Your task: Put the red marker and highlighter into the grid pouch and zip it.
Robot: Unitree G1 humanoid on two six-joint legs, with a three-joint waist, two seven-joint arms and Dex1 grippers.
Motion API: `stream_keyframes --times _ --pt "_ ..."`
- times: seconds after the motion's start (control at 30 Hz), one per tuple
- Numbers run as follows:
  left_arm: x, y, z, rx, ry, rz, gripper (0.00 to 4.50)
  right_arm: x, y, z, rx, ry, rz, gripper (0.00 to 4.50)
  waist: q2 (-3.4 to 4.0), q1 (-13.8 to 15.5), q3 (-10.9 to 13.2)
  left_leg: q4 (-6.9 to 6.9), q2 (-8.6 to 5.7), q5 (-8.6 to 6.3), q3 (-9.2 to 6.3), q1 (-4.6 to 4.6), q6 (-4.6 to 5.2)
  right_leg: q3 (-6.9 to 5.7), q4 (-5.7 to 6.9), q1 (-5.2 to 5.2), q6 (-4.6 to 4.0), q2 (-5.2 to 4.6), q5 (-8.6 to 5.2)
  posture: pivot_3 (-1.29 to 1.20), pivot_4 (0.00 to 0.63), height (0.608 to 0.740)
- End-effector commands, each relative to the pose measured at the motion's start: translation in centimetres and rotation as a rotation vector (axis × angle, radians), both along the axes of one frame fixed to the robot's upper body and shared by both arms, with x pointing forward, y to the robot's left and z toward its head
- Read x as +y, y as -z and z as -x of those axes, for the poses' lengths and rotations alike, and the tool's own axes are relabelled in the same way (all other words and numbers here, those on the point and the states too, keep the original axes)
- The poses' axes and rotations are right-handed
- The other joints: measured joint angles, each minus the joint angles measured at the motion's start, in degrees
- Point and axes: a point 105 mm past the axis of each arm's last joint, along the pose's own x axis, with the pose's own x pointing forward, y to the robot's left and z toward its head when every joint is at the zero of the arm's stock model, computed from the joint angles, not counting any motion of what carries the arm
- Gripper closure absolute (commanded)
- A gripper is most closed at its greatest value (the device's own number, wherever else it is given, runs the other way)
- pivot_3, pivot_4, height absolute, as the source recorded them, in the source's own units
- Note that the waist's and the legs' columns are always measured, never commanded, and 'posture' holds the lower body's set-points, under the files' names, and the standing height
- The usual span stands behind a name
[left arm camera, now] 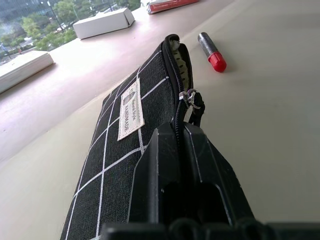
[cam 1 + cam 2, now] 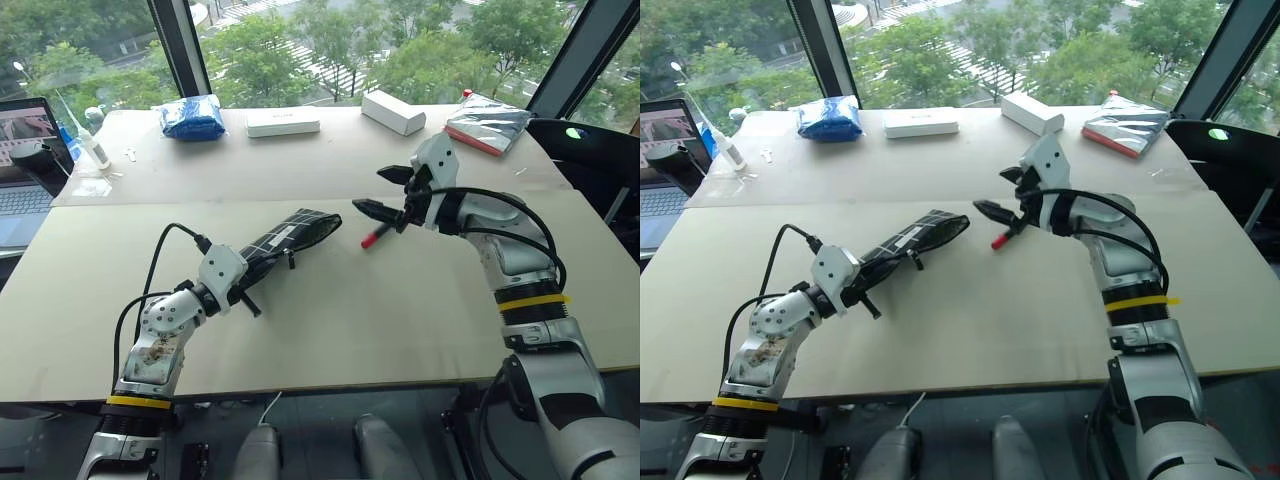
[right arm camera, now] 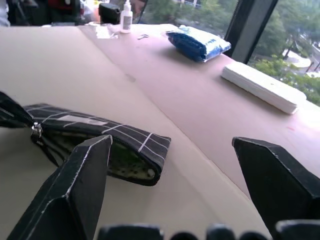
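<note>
My gripper is about to pick up the red marker (image 2: 376, 236). The marker will then slide in lengthwise and fit completely inside, because the grid pouch's far opening (image 2: 320, 231) is wide open along the long pouch.
The grid pouch (image 2: 290, 238), black with thin white lines and a white label, lies on the table with its near end lifted. My left gripper (image 2: 243, 285) is shut on that near end along the zipper. The pouch's far mouth (image 3: 131, 165) gapes open and shows a pale green inside. The highlighter is hidden. The red marker (image 2: 374, 237), black with a red cap, lies on the table just right of the pouch mouth. My right gripper (image 2: 385, 193) hovers above the marker, open, with nothing between its fingers.
At the back of the table are a blue bag (image 2: 192, 117), two white boxes (image 2: 282, 122) (image 2: 393, 111) and a silver and red packet (image 2: 487, 125). A laptop (image 2: 25, 175) and a small bottle (image 2: 93, 145) stand at the far left.
</note>
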Motion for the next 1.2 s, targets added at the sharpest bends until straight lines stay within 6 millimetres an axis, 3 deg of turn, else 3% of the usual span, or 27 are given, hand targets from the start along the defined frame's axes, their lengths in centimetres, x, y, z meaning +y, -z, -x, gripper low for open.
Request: stream_keyframes --times 0.03,0.37,0.67,1.0,1.2 --pt "0.1 -1.1 0.2 -0.04 -0.004 0.015 4.5 -1.0 -0.4 -0.2 0.109 0.218 -0.094 0.2 0.01 0.1 0.0 0.0 0.0 0.0 -0.01 -0.04 0.0 -0.01 -0.01 -0.02 0.0 0.0 0.0 0.0 0.15 0.74" --pt "-0.7 -0.8 0.2 -0.031 0.01 0.026 4.5 -1.6 4.2 0.8 0.274 0.597 -0.126 0.2 0.01 0.3 0.0 0.02 -0.03 0.0 0.0 -0.35 0.0 -0.01 0.02 -0.33 0.0 -0.03 0.0 0.0 0.15 0.74" --pt "-0.8 -0.7 0.2 -0.033 0.008 0.032 4.5 1.4 5.3 -0.3 0.341 0.637 -0.215 0.2 0.02 0.0 0.0 -0.01 -0.01 0.0 0.02 -0.43 0.0 0.02 0.05 -0.47 0.0 -0.02 0.01 0.0 0.15 0.74" --pt "-0.9 -0.6 0.5 -0.034 -0.001 0.04 4.5 -0.2 8.4 -2.0 0.354 0.835 -0.136 0.2 0.02 0.0 0.0 -0.02 -0.02 0.01 0.04 -0.62 0.0 0.03 0.08 -0.71 -0.01 -0.02 0.01 0.0 0.15 0.74" --pt "-0.7 -0.8 0.4 -0.036 -0.012 0.052 4.5 1.1 9.7 -2.8 0.374 0.832 -0.113 0.2 0.03 -0.3 0.0 -0.02 -0.01 0.01 0.04 -0.62 0.0 0.03 0.1 -0.72 -0.02 -0.01 0.02 0.0 0.15 0.74"
